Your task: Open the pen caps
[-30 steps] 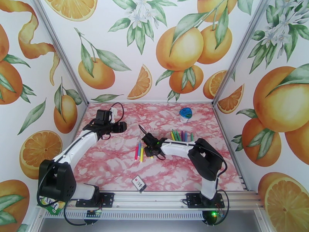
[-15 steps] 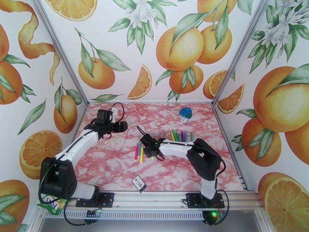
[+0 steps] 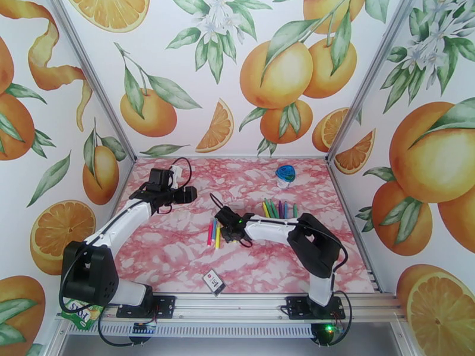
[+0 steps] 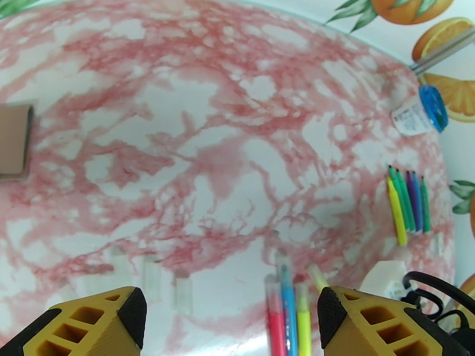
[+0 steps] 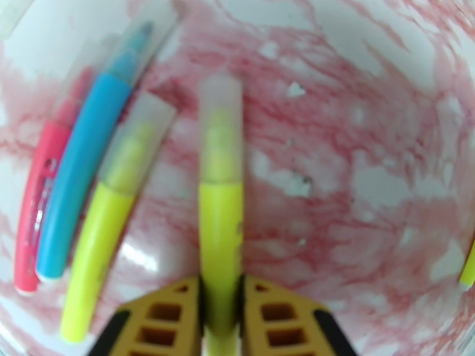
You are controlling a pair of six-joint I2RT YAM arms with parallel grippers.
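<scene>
The robot's right gripper is on the yellow pen's body and the pen's cap is free, so the left gripper keeps going, open, toward that cap and closes there.
My right gripper (image 5: 221, 298) is shut on the body of a yellow pen (image 5: 220, 221), whose translucent cap (image 5: 220, 105) points away from the fingers. Left of it lie a second yellow pen (image 5: 98, 244), a blue pen (image 5: 80, 191) and a pink pen (image 5: 35, 215), each wearing a translucent cap. From above, the right gripper (image 3: 228, 228) sits just right of this group (image 3: 214, 234). A row of several uncapped pens (image 3: 279, 209) lies further right. My left gripper (image 3: 187, 194) hovers open above the table, and its yellow fingers (image 4: 95, 321) frame the pen group (image 4: 288, 310).
A white container with a blue lid (image 3: 285, 175) stands at the back right. A small card (image 3: 214, 282) lies near the front edge. Several pale translucent caps (image 4: 183, 292) lie on the marble tabletop (image 3: 178, 256) left of the pens. A brown flat piece (image 4: 13, 140) is at the left.
The right gripper has closed onto the yellow pen and shifted slightly left. The left arm has barely moved.
</scene>
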